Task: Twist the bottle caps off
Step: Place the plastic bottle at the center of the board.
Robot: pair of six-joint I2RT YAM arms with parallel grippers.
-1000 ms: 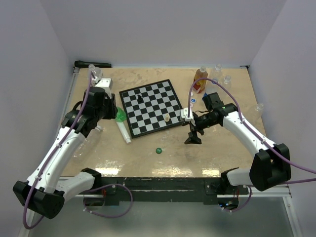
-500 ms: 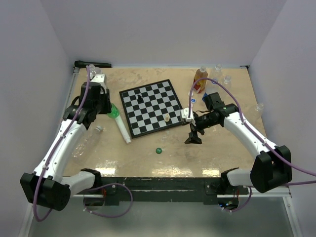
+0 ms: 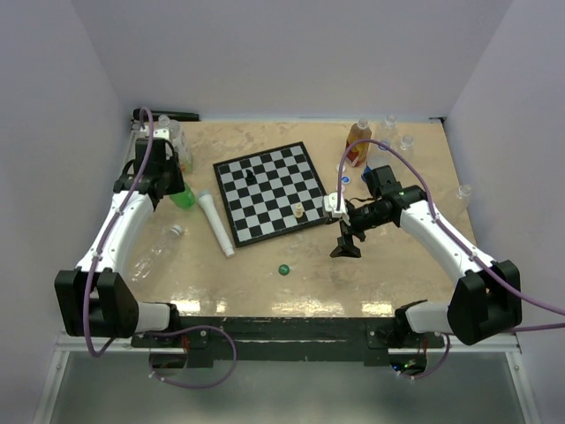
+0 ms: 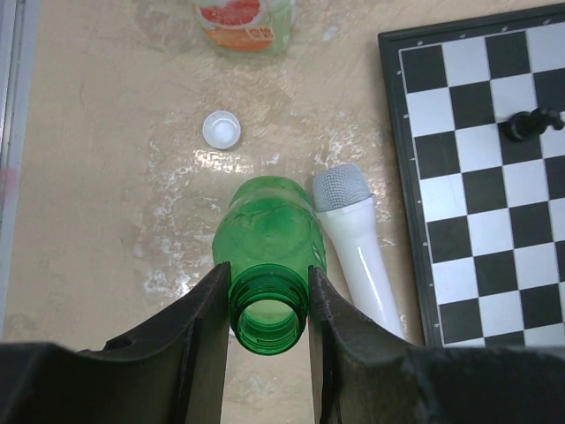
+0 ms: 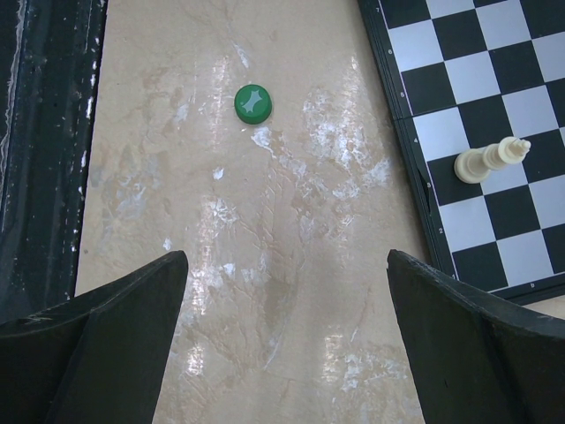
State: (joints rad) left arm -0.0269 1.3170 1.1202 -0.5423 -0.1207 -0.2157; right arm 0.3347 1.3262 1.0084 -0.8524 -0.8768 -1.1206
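I should go on lowering the green bottle with my left gripper until its base stands flat, then let go, because the green bottle's opening (image 4: 268, 320) faces up over free table (image 3: 181, 208) beside the white tube.
My left gripper (image 4: 269, 276) is shut on the threaded neck of a green bottle (image 4: 267, 231), whose mouth is open with no cap on it. In the top view this gripper (image 3: 177, 187) holds the green bottle (image 3: 184, 198) at the far left of the table. A green cap (image 5: 252, 103) lies flat on the table, and from above the green cap (image 3: 283, 269) sits near the front middle. A white cap (image 4: 221, 129) lies beyond the green bottle. My right gripper (image 5: 287, 300) hangs open over bare table, right of the green cap (image 3: 344, 245).
A chessboard (image 3: 269, 192) with a few pieces fills the middle. A white microphone (image 3: 216, 225) lies beside its left edge. A clear bottle (image 3: 161, 245) lies at the left. An orange-labelled bottle (image 3: 357, 142) and clear bottles (image 3: 405, 141) stand at the back right. Another orange-labelled bottle (image 4: 243, 18) is ahead of my left gripper.
My left arm has swung back and to the left, carrying the green bottle away from the chessboard's edge. The right arm has not moved.
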